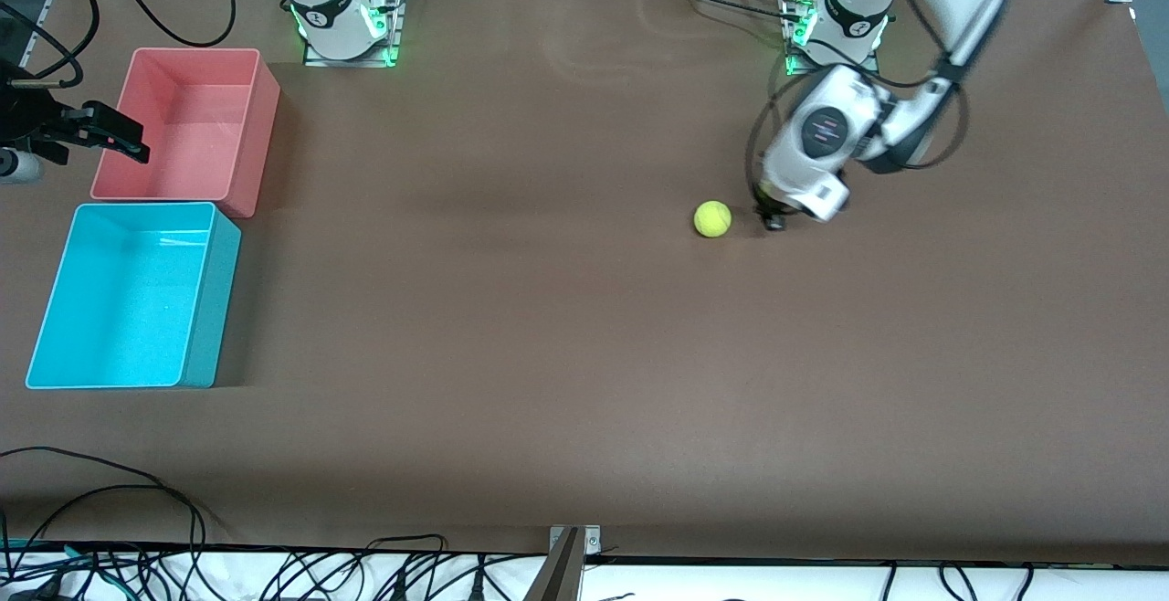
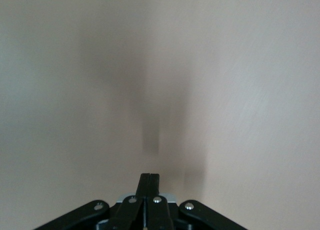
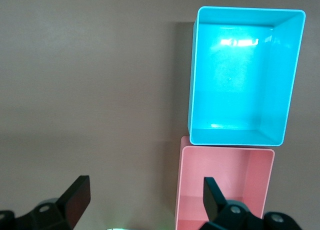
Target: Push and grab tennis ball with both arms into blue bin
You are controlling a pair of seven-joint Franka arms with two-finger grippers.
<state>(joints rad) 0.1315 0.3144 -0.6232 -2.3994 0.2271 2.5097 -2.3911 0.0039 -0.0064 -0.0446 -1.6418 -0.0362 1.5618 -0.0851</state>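
A gap (image 1: 742, 217) lies between the tennis ball and the robot's closed left gripper, so next the left gripper will move away to the robot's left and leave the ball (image 1: 712, 218) for the right gripper.
The yellow-green tennis ball (image 1: 712, 218) lies on the brown table near the left arm's end. My left gripper (image 1: 774, 220) is low at the table right beside the ball, on the side toward the left arm's end, with a small gap between them. Its fingers are shut with nothing in them (image 2: 149, 176), and the ball does not show in the left wrist view. My right gripper (image 3: 145, 190) hangs open and empty high above the pink bin's edge (image 1: 137, 142). The blue bin (image 1: 55, 309) (image 3: 295, 79) stands empty at the right arm's end.
A pink bin (image 1: 265, 117) (image 3: 225, 155) stands touching the blue bin, farther from the front camera. Cables run along the table's near edge (image 1: 137, 500). Both arm bases (image 1: 345, 30) glow green at the table's back edge.
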